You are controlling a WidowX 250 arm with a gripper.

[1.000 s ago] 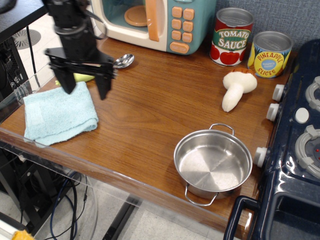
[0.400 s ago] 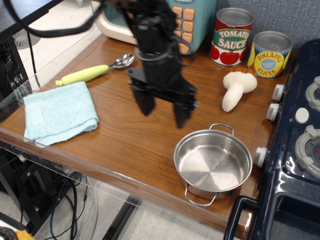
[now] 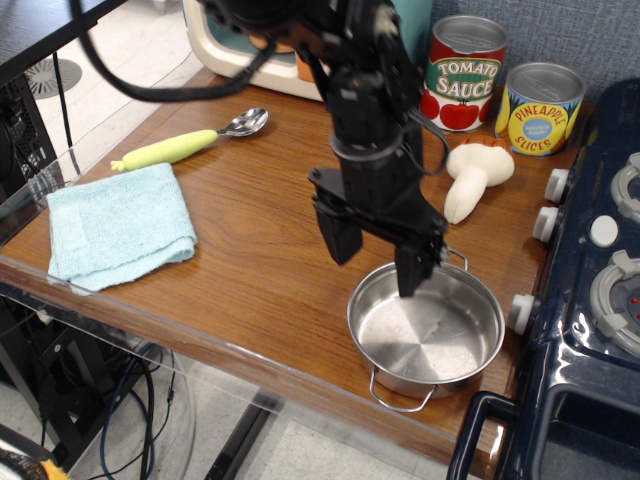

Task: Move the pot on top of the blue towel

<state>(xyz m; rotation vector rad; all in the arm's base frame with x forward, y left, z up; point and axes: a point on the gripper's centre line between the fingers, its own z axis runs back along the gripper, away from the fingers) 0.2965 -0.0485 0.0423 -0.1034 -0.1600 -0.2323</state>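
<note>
The pot (image 3: 426, 328) should stay nearly level when the robot lifts and carries it by one side of its rim, because its shallow inside (image 3: 425, 335) is empty and the gripper's fingers straddle the pot's rim.
The pot (image 3: 440, 335) is a shiny shallow steel pan with two wire loop handles, standing at the front right of the wooden table. The blue towel (image 3: 117, 225) lies folded at the table's front left corner. My gripper (image 3: 375, 262) is black, open and empty, and hangs over the pot's far-left rim. One finger (image 3: 338, 238) is outside the rim on the left; the other finger (image 3: 413, 272) is over the inside of the pot.
A spoon with a yellow-green handle (image 3: 190, 142) lies behind the towel. A toy mushroom (image 3: 470, 177), a tomato sauce can (image 3: 464, 73) and a pineapple can (image 3: 538, 108) stand at the back right. A toy microwave (image 3: 240, 45) is behind. A toy stove (image 3: 600, 290) borders the right edge.
My gripper has travelled from above the towel at the left, across the table, to the pot's left rim at the right. It stayed open. The pot and towel have not moved.
</note>
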